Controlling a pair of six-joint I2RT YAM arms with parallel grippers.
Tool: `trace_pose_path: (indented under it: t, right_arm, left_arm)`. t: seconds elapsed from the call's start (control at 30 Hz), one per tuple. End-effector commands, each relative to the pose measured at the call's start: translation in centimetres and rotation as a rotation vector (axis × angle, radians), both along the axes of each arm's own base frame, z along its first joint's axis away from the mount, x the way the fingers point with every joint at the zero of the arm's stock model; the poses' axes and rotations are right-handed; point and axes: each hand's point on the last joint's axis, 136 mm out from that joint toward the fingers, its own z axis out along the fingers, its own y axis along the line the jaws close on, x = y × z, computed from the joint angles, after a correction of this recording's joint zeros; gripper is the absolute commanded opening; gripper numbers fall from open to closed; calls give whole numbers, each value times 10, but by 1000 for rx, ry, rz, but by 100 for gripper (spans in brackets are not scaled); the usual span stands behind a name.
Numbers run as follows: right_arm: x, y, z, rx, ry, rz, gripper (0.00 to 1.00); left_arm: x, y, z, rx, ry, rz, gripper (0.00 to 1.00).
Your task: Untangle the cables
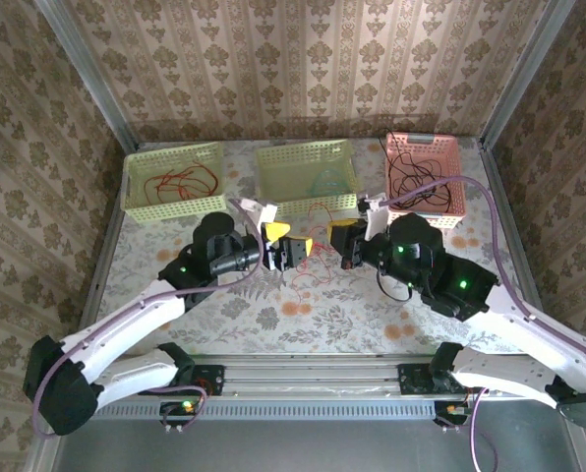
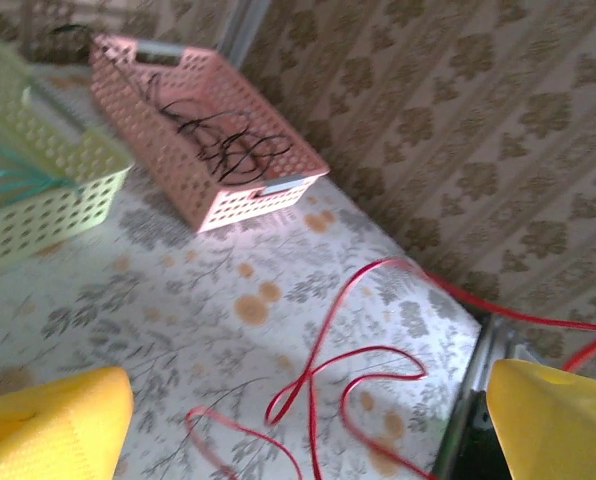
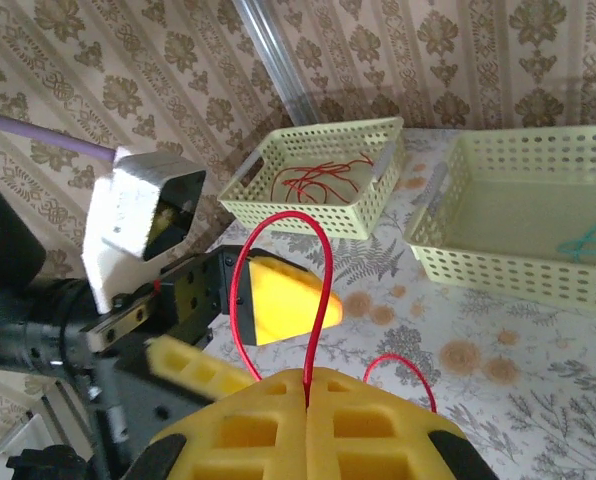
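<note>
The basket with red cables (image 1: 178,184) is on my left gripper's side, so my left gripper should get the red loop (image 3: 292,214) from my right gripper and bring it to the basket.
A loose red cable (image 2: 350,362) lies in loops on the flowered table between both grippers. My right gripper (image 3: 308,384) is shut on it, and a red loop (image 3: 278,225) arches up out of the closed yellow pads. My left gripper (image 2: 308,405) stands open well above the table, with the cable on the cloth beneath the gap and its fingers (image 2: 53,425) clear of it. From above, the left gripper (image 1: 285,248) and right gripper (image 1: 338,246) face each other closely, and the red cable (image 1: 319,210) runs between them.
Along the back stand a pale green basket (image 1: 136,189) with red cables (image 1: 180,180), a green basket (image 1: 273,177) with a teal cable (image 1: 324,181), and a pink basket (image 1: 396,182) with black cables (image 1: 421,177). Patterned walls enclose the table.
</note>
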Motion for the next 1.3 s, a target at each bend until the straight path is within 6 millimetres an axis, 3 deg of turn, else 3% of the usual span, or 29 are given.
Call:
trace_pose_path:
  t: [0.0, 0.13, 0.33, 0.53, 0.7, 0.77, 1.07, 1.27]
  right_arm:
    - [2, 2, -1, -60, -12, -10, 0]
    - [1, 11, -2, -65, -5, 11, 0]
    - [-7, 25, -4, -55, 13, 52, 0]
    - [-16, 26, -1, -19, 29, 65, 0]
    - [-16, 18, -2, -22, 22, 38, 0]
    - [-15, 12, -3, -36, 10, 17, 0]
    - [-6, -22, -10, -129, -51, -117, 0]
    - [-4, -34, -22, -166, -63, -163, 0]
  left_arm:
    - [-22, -4, 28, -72, -117, -87, 92]
    - [-26, 3, 35, -55, -169, -57, 92]
    - [-19, -3, 22, 13, -178, -44, 94]
    - [-13, -12, -5, 87, -166, -30, 75]
    - [-9, -7, -8, 102, -183, 8, 17]
    - [-5, 1, -2, 111, -208, 49, 0]
    - [2, 47, 48, 128, -312, 240, 0]
    - [0, 58, 73, 123, -322, 254, 0]
